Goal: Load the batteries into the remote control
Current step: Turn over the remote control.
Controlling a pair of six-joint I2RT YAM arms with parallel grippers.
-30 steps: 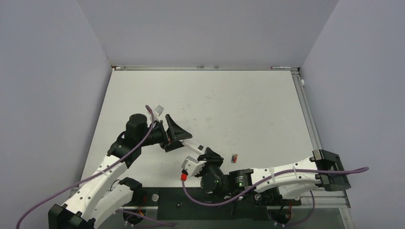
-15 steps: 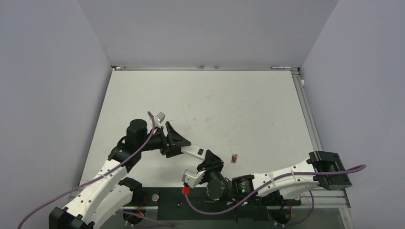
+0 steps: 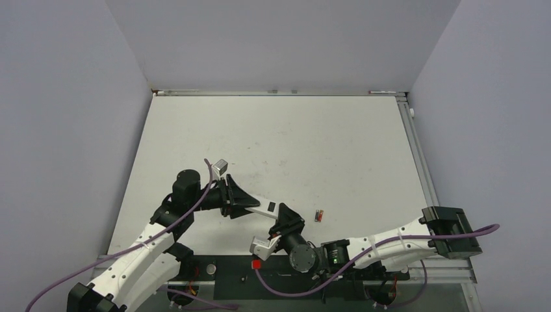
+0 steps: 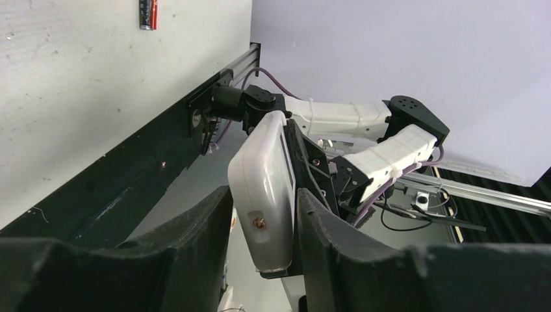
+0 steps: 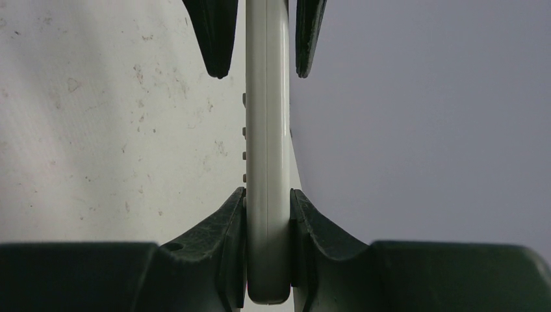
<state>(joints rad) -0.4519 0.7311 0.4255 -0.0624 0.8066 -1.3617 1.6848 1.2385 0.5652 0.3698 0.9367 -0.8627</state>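
My right gripper is pinching the remote control across its long edge (image 5: 268, 130), so it should let go and grab the remote control's loose end (image 3: 277, 208) head-on while my left gripper holds the remote control.
The remote control (image 3: 266, 208), a slim white bar, is held off the table between the two arms. My right gripper (image 3: 284, 218) is shut on one end of it; in the right wrist view the remote (image 5: 266, 130) stands edge-on, clamped between the right gripper (image 5: 267, 198) pads. My left gripper (image 3: 258, 206) straddles the other end. Its fingers (image 5: 217, 39) sit either side with narrow gaps. In the left wrist view the remote (image 4: 263, 188) fills the space within the left gripper (image 4: 263, 198). The batteries (image 3: 318, 215) lie together on the table to the right, also seen as batteries (image 4: 147, 13).
A black strip (image 3: 227, 273) runs along the near table edge under the arm bases. An aluminium rail (image 3: 416, 156) borders the right side. Grey walls enclose the white table (image 3: 292, 136) on three sides.
My left gripper has moved toward the near edge and its jaws have narrowed around the remote. My right arm has drawn slightly toward the near edge, still gripping the remote.
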